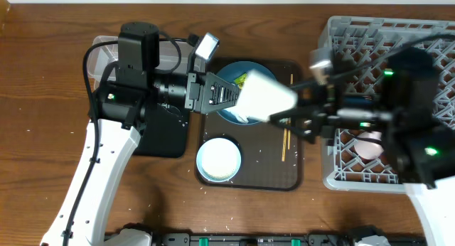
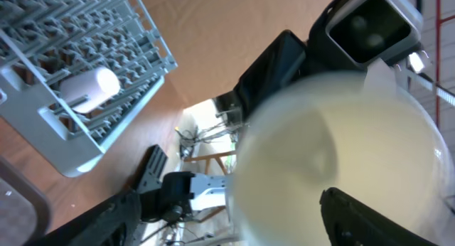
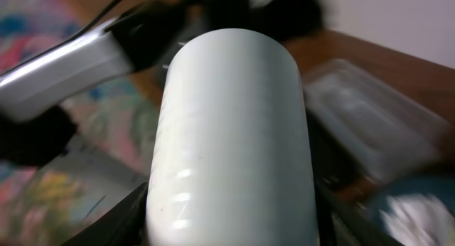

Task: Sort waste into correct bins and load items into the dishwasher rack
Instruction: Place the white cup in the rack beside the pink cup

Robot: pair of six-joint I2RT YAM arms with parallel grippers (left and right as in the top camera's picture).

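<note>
The dishwasher rack (image 1: 355,50) is too far away for my left gripper to reach, so next my right gripper takes the small white cup over and lays it next to the pink cup (image 1: 367,146).
The small white cup (image 1: 264,98) hangs tilted above the dark brown serving tray, between both grippers. My right gripper (image 1: 290,116) is shut on its body; in the right wrist view the cup (image 3: 231,132) fills the gap between the fingers. My left gripper (image 1: 229,97) is at the cup's open mouth with its fingers spread wide. In the left wrist view one finger lies over the cup's inside (image 2: 334,153) and the other stands well clear of it. The blue bowl (image 1: 229,70) holds tissue and a yellow wrapper (image 1: 241,79). The pink cup (image 1: 370,143) lies in the dishwasher rack (image 1: 355,33).
The white bowl (image 1: 218,159) and chopsticks (image 1: 284,143) lie on the brown serving tray (image 1: 249,180). The clear tub (image 1: 106,50) and black tray (image 1: 163,136) sit at the left under my left arm. Rice grains are scattered on the table (image 1: 43,125).
</note>
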